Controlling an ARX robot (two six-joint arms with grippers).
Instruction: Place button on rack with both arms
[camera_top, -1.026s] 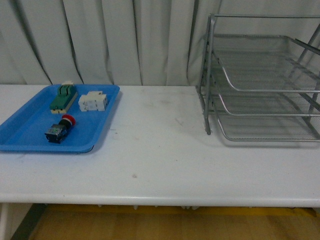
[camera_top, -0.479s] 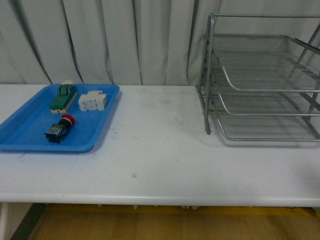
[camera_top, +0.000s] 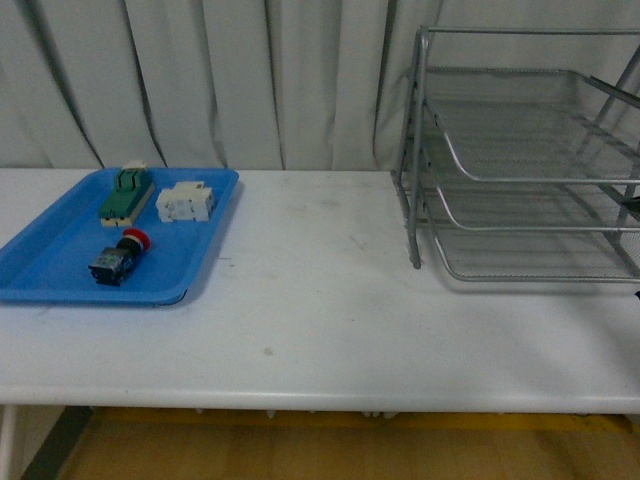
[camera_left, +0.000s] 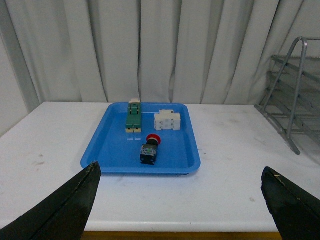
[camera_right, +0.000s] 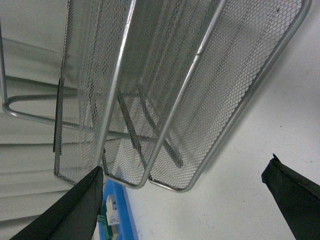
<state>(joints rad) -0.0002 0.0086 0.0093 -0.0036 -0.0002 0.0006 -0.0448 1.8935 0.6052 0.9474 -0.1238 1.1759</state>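
Observation:
My gripper is about to pull the middle level, which has its own rim set inside the rack's side frame, so that level will slide forward like a drawer.
The button, with a red cap on a dark body, lies on its side in a blue tray at the left of the white table. It also shows in the left wrist view. The silver wire rack stands at the back right. My left gripper is open and empty. It hovers near the table's front edge, well short of the button. My right gripper is open and empty, close to the rack and facing its tiers. Neither gripper shows clearly in the front view.
A green-and-beige block and a white terminal block lie at the tray's far end. White table runs between tray and rack. Grey curtains hang behind. The tray's end shows beyond the rack.
A small dark sliver has appeared at the right edge of the front view. The button, tray and rack have not moved.

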